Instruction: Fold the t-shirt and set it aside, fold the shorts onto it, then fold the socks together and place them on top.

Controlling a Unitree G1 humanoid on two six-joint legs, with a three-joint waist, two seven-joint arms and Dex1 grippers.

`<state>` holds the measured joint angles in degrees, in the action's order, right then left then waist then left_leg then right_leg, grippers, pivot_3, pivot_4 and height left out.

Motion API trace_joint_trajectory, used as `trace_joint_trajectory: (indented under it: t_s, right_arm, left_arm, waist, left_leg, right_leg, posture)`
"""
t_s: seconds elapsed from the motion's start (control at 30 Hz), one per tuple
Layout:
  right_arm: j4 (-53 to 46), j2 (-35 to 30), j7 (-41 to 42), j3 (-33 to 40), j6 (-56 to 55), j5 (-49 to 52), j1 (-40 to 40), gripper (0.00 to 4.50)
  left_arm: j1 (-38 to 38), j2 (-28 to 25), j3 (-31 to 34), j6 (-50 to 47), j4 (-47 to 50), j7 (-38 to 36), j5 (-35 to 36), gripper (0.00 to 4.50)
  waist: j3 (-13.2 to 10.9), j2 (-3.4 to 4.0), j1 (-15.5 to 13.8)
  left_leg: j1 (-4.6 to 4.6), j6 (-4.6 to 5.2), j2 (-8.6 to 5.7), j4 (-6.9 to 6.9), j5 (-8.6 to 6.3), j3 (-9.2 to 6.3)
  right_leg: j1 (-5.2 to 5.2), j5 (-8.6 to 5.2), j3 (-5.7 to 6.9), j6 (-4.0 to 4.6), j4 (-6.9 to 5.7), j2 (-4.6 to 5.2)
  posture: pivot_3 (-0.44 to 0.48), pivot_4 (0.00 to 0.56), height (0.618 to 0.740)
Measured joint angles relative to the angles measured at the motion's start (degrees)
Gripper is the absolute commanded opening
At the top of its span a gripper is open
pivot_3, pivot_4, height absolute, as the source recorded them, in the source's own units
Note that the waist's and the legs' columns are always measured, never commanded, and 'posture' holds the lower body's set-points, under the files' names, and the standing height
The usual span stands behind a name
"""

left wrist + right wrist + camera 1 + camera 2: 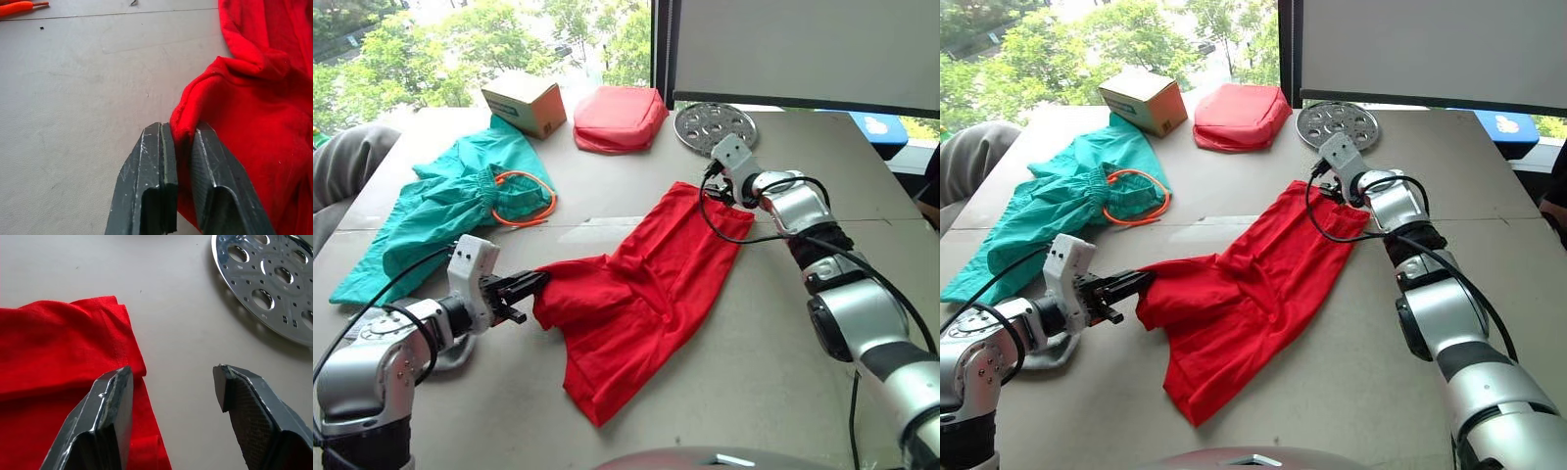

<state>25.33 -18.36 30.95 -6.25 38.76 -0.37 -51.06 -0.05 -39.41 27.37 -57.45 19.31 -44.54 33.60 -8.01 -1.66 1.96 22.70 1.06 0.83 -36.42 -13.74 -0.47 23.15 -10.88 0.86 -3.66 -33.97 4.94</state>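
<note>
My gripper will make the red t-shirt [631, 304] slide round flat and keep its folds when it pulls the t-shirt's far corner, since the t-shirt lies in a long folded strip [677, 243].
The red t-shirt [646, 284] lies wrinkled and partly folded across the middle of the table [607, 211]. My left gripper [533, 284] is shut on the shirt's near-left edge, and red cloth is pinched between its fingers [146, 166]. My right gripper [171, 377] is open over the shirt's far corner [105, 316], one finger above the cloth and the other above bare table. The teal shorts [450, 201] with their orange drawstring [524, 196] lie at the far left. A light grey soft piece [1053, 352], apparently the socks, pokes out under my left forearm.
A cardboard box [524, 103], a puffy red pouch [619, 119] and a perforated metal disc [715, 127] line the table's far edge. A person's grey sleeve [347, 162] rests at the left edge. Bare table lies to the right of the shirt.
</note>
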Motion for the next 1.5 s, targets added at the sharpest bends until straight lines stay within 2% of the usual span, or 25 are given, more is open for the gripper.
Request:
trace_joint_trajectory:
  t_s: [0.1, 0.17, 0.27, 0.4, 0.57, 0.7, 0.9, 1.0, 1.13, 1.33, 1.5]
  right_arm:
    - [-17.75, -0.60, -1.03, 5.35, 14.62, 4.36, 8.69, 2.86]
    - [-24.46, -0.17, -2.85, 7.72, 21.02, 5.92, 12.36, 2.86]
    - [-29.46, 3.69, -7.15, 12.40, 27.14, 7.49, 15.44, 2.86]
    - [-29.31, 6.67, -11.42, 15.28, 28.52, 8.16, 15.94, 2.86]
    - [-23.87, 9.60, -16.60, 19.64, 27.86, 9.29, 14.76, 2.86]
    - [-20.71, 8.60, -17.85, 19.13, 26.17, 9.28, 14.50, 2.86]
    - [-19.98, 8.80, -19.55, 16.52, 25.84, 8.71, 13.94, 2.86]
    - [-20.25, 10.28, -20.32, 16.22, 25.83, 8.83, 13.81, 1.98]
    - [-20.31, 11.85, -21.44, 15.49, 25.82, 8.89, 13.82, 0.05]
    - [-21.09, 11.50, -22.15, 14.01, 24.27, 8.55, 14.63, 0.05]
    - [-20.94, 10.30, -22.53, 12.66, 22.09, 7.91, 15.03, 0.05]
  left_arm:
    - [-1.33, -2.67, 0.39, 2.73, -2.81, -1.88, 0.26, 2.17]
    - [-2.37, -3.66, 1.33, 4.34, -3.81, -3.29, 0.93, 2.17]
    - [-0.77, -6.71, 1.31, 6.56, -3.15, -8.56, 2.98, 2.17]
    - [4.24, -8.89, 0.45, 9.40, 2.59, -14.12, 4.74, 2.17]
    - [12.03, -6.22, -2.07, 11.81, 13.08, -14.27, 7.26, 2.17]
    - [18.88, -6.02, -5.63, 16.78, 18.04, -15.19, 5.05, 2.17]
    - [23.28, -8.28, -8.38, 24.53, 18.41, -18.37, 0.08, 2.17]
    - [25.17, -9.98, -10.90, 29.30, 17.66, -20.78, -3.49, 2.22]
    - [19.85, -8.33, -11.42, 29.74, 12.23, -18.74, -2.94, 2.22]
    - [12.43, -9.45, -7.07, 27.66, 1.30, -17.49, -1.17, 2.22]
    - [6.14, -12.22, -7.15, 28.05, -9.41, -15.58, -4.71, 2.22]
  waist:
    - [0.00, 0.00, -0.01]
    - [0.00, 0.00, 0.04]
    - [0.03, -0.04, 0.32]
    - [-0.05, 0.08, 0.28]
    - [-0.02, 0.04, 0.05]
    - [-0.04, 0.11, 0.10]
    - [-0.02, 0.08, 0.16]
    - [-0.01, 0.09, 0.29]
    - [0.00, 0.09, 0.08]
    - [-0.01, 0.09, 0.28]
    - [-0.03, 0.11, 0.24]
  left_leg:
    - [-0.04, 0.01, 0.00, 0.01, 0.00, 0.03]
    - [-0.07, 0.01, 0.00, -0.01, 0.00, 0.09]
    - [-0.11, 0.02, 0.10, -0.06, 0.01, 0.19]
    - [-0.12, 0.02, 0.10, -0.05, 0.00, 0.23]
    - [-0.08, 0.02, 0.10, -0.04, 0.00, 0.21]
    - [-0.08, 0.02, 0.09, -0.04, 0.00, 0.29]
    - [-0.09, 0.02, 0.14, -0.04, 0.00, 0.29]
    - [-0.10, 0.02, 0.14, -0.04, 0.00, 0.30]
    - [-0.09, 0.02, 0.18, -0.05, 0.01, 0.20]
    - [-0.08, 0.03, 0.18, -0.02, 0.01, 0.23]
    - [-0.08, 0.03, 0.18, -0.02, 0.01, 0.26]
  right_leg:
    - [0.00, -0.04, -0.03, 0.07, -0.01, 0.00]
    - [-0.01, -0.12, -0.05, 0.17, 0.01, 0.00]
    - [0.00, -0.13, -0.11, 0.18, 0.00, -0.02]
    - [0.02, -0.13, -0.16, 0.19, 0.04, -0.01]
    - [0.01, -0.13, -0.17, 0.20, 0.08, -0.01]
    - [0.01, -0.14, -0.18, 0.21, 0.09, -0.01]
    - [0.05, -0.15, -0.11, 0.20, 0.10, -0.06]
    - [0.07, -0.15, -0.13, 0.20, 0.10, -0.06]
    - [0.06, -0.16, -0.04, 0.18, 0.06, -0.08]
    - [0.06, -0.16, -0.05, 0.17, 0.08, -0.12]
    - [0.06, -0.16, -0.06, 0.16, 0.08, -0.14]
  posture:
    - [0.000, 0.150, 0.739]
    - [0.000, 0.150, 0.739]
    - [0.000, 0.150, 0.739]
    - [0.000, 0.150, 0.739]
    - [0.000, 0.150, 0.739]
    - [0.000, 0.150, 0.739]
    - [0.000, 0.150, 0.739]
    - [0.000, 0.150, 0.739]
    - [0.000, 0.150, 0.739]
    - [0.000, 0.150, 0.739]
    - [0.000, 0.150, 0.739]
